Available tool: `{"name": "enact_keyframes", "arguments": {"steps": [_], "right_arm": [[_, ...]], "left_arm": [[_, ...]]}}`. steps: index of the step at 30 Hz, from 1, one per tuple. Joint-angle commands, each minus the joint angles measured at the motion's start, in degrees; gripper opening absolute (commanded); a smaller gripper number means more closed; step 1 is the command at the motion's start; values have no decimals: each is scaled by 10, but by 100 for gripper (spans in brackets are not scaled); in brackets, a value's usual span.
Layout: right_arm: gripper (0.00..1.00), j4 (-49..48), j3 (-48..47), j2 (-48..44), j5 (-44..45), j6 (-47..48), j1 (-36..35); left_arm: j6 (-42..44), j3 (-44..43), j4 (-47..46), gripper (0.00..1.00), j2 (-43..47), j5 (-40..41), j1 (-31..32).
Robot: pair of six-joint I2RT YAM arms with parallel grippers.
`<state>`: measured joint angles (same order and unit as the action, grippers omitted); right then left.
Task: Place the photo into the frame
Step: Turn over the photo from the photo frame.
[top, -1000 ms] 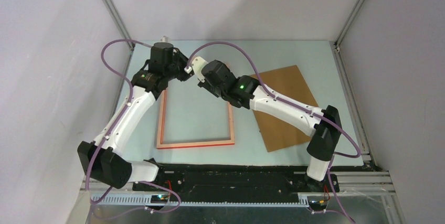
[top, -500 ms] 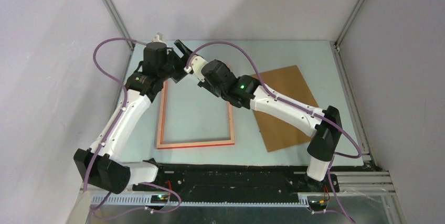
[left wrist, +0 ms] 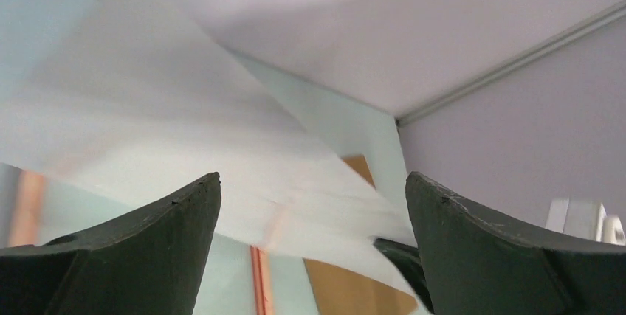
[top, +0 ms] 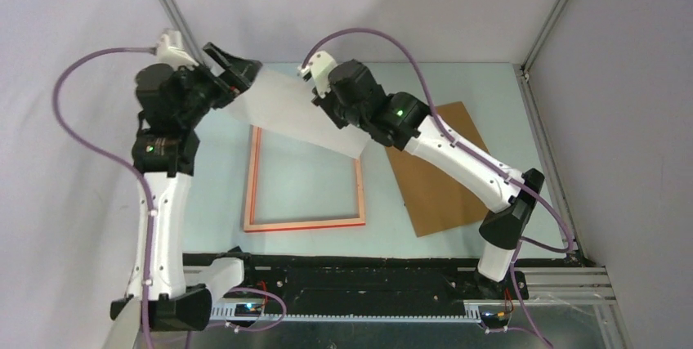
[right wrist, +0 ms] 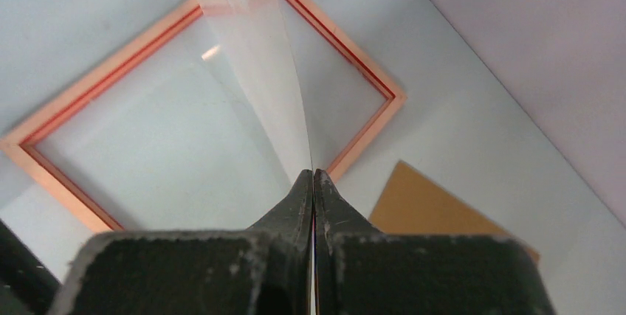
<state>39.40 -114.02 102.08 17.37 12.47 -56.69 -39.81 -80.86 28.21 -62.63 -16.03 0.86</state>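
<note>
The photo [top: 298, 112] slants across the frame's far end, so next my right gripper turns it square and lowers it before my left gripper steadies the frame's side [top: 252, 176].
My right gripper [right wrist: 313, 175] is shut on one edge of the photo [top: 298, 116], which hangs tilted in the air over the far end of the frame [top: 306, 224]. Only the photo's white side shows; in the right wrist view the photo [right wrist: 258, 71] runs almost edge-on away from the fingertips. The red-and-wood frame [right wrist: 111, 71] lies flat on the table below. My left gripper [top: 233, 67] is raised at the back left, open, next to the photo's far-left corner. In the left wrist view the photo [left wrist: 184, 130] lies beyond the spread fingers of the left gripper [left wrist: 311, 182].
A brown backing board [top: 445, 177] lies flat on the table right of the frame, partly under the right arm. Grey walls with metal corner rails stand close on the left, back and right. The arm bases sit along the near edge.
The left gripper opened, let go and swung up and back to the left. The right arm rose toward the back with the photo, which now shows as a white sheet above the frame.
</note>
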Motion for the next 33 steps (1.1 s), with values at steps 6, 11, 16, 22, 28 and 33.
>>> {"name": "enact_keyframes", "arguments": {"steps": [6, 11, 16, 22, 28, 33], "right_arm": [[0, 30, -50, -10, -172, -169, 81], [0, -4, 8, -24, -299, -265, 125], [0, -86, 111, -50, -412, -362, 162], [0, -211, 252, -83, -515, -469, 231], [0, -330, 383, -119, -533, -535, 270], [0, -378, 440, -130, -536, -568, 286]], "left_arm": [[161, -24, 16, 100, 94, -17, -67], [184, 3, 27, 100, 110, -18, -67], [184, 23, 32, 100, 103, -30, -67], [174, 31, 33, 100, 81, -39, -67], [155, 41, 33, 100, 56, -56, -67], [151, 49, 33, 100, 45, -60, -67]]}}
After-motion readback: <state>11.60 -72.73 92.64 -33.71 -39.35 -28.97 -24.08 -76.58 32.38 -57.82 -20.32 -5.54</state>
